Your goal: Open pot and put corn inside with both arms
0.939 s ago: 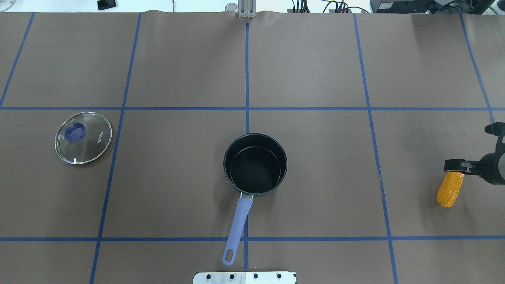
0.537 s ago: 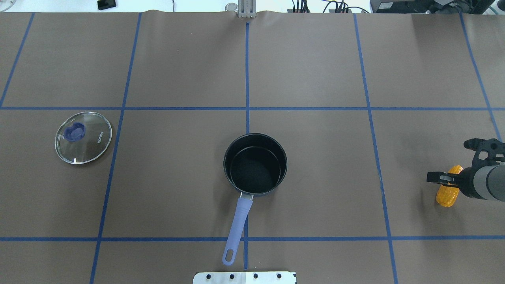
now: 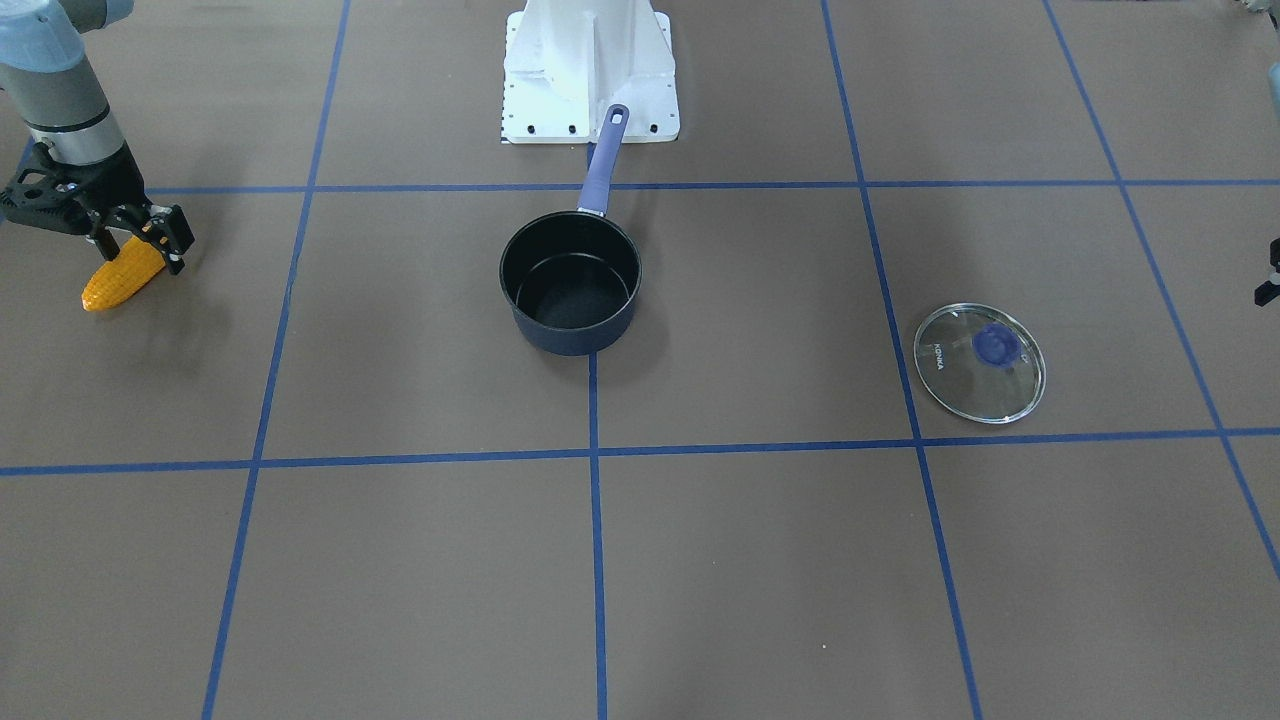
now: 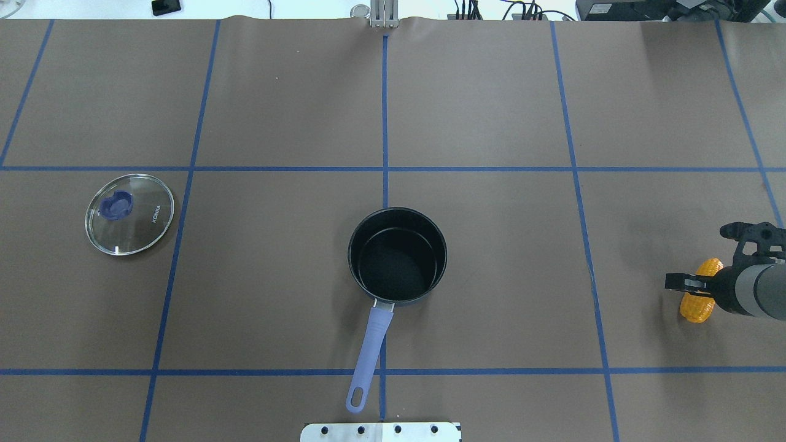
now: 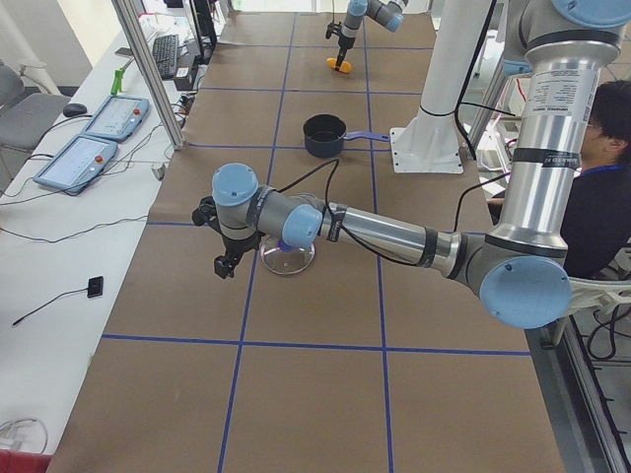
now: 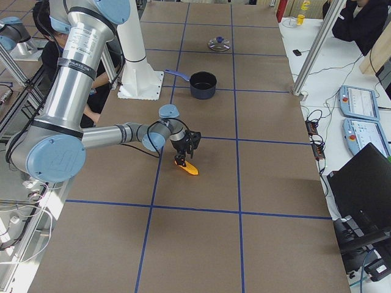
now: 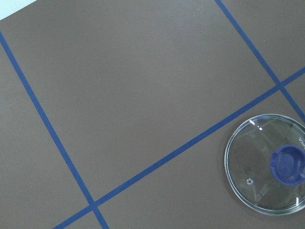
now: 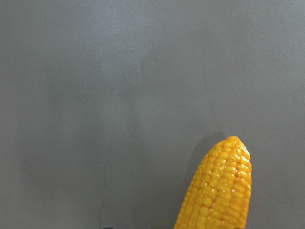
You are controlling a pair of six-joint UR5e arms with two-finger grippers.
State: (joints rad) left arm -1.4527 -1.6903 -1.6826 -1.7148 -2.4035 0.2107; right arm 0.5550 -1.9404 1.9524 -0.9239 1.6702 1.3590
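Note:
The corn looks less long than the pot's wide opening. The corn should lie fully inside, under the pot's rim, when I lower it in.
The pot stands uncovered at the table's middle, its purple-blue handle pointing at the robot base; it also shows in the front view. The corn lies on the table at the far right, also in the front view and the right wrist view. My right gripper is open, its fingers straddling the corn's thick end. My left gripper hovers beside the glass lid; I cannot tell whether it is open.
The glass lid with its purple knob lies flat at the left, apart from the pot; it also shows in the left wrist view. The white base block stands behind the pot's handle. An operator sits at the table's side.
My right gripper has moved toward the robot and now straddles the corn. The corn, pot and lid have not moved.

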